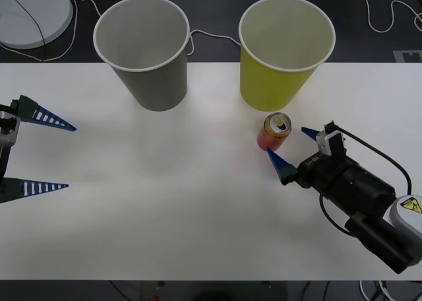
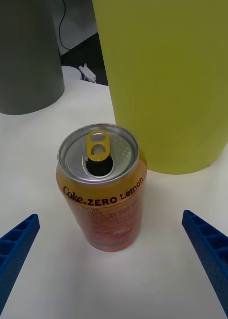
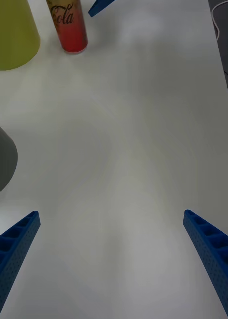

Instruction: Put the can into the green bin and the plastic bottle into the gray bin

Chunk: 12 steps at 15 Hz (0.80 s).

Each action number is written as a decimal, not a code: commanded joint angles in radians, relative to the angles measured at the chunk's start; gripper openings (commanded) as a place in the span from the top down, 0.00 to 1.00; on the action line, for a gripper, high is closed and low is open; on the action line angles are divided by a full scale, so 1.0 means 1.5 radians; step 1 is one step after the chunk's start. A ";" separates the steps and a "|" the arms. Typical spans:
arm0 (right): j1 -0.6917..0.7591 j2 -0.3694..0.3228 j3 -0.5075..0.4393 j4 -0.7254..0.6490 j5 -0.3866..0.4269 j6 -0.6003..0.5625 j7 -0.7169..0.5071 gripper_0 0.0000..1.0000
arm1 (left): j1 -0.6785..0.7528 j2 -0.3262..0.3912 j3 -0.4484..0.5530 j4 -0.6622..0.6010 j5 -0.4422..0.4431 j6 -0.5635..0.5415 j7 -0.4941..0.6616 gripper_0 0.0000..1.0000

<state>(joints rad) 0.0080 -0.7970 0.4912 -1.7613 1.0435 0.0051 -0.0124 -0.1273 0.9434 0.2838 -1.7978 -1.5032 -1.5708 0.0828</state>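
Note:
I expect the can [image 1: 274, 131] to tip over and rest at a slant, bottom up, when I drop it in, because the green bin [image 1: 287, 35] is deep and much wider.
The can [image 1: 275, 133] stands upright on the white table, just in front of the green bin [image 1: 285, 53]; its orange top and red base fill the right wrist view [image 2: 104, 199]. My right gripper [image 1: 288, 142] is open right in front of the can, one finger to each side and short of it, not touching. The gray bin [image 1: 142, 50] stands to the left of the green bin [image 2: 168, 75]. My left gripper [image 1: 69, 157] hangs open at the table's left edge with nothing between its fingers. The plastic bottle is out of view.
Both bins stand at the table's far edge [image 1: 211, 65]. Cables and a round white disc [image 1: 30, 14] lie on the dark floor beyond. The left wrist view shows the can [image 3: 71, 27], green bin [image 3: 11, 35] and gray bin [image 3: 1, 159] across bare tabletop.

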 commanded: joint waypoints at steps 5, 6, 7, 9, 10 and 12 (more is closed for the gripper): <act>-0.063 0.065 0.017 0.082 0.061 0.005 -0.012 0.00 | 0.000 0.000 0.000 0.000 0.000 0.000 0.000 0.00; -0.070 0.072 0.017 0.091 0.069 0.005 -0.014 0.00 | 0.000 0.000 0.000 0.000 0.000 0.000 0.000 0.00; -0.077 0.079 0.020 0.102 0.074 0.005 -0.015 0.00 | 0.000 0.000 0.000 0.000 0.000 0.000 0.000 0.00; -0.095 0.092 0.024 0.122 0.084 0.005 -0.018 0.00 | 0.000 0.000 0.000 0.000 0.000 0.000 0.000 0.00; -0.101 0.095 0.027 0.129 0.088 0.005 -0.020 0.00 | 0.000 0.000 0.000 0.000 0.000 0.000 0.000 0.00; -0.115 0.100 0.034 0.143 0.094 0.005 -0.023 0.00 | 0.000 0.000 0.000 0.000 0.000 0.000 0.000 0.00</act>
<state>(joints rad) -0.1582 -0.6488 0.5383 -1.5524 1.1816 0.0124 -0.0451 -0.1273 0.9434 0.2838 -1.7978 -1.5033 -1.5708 0.0828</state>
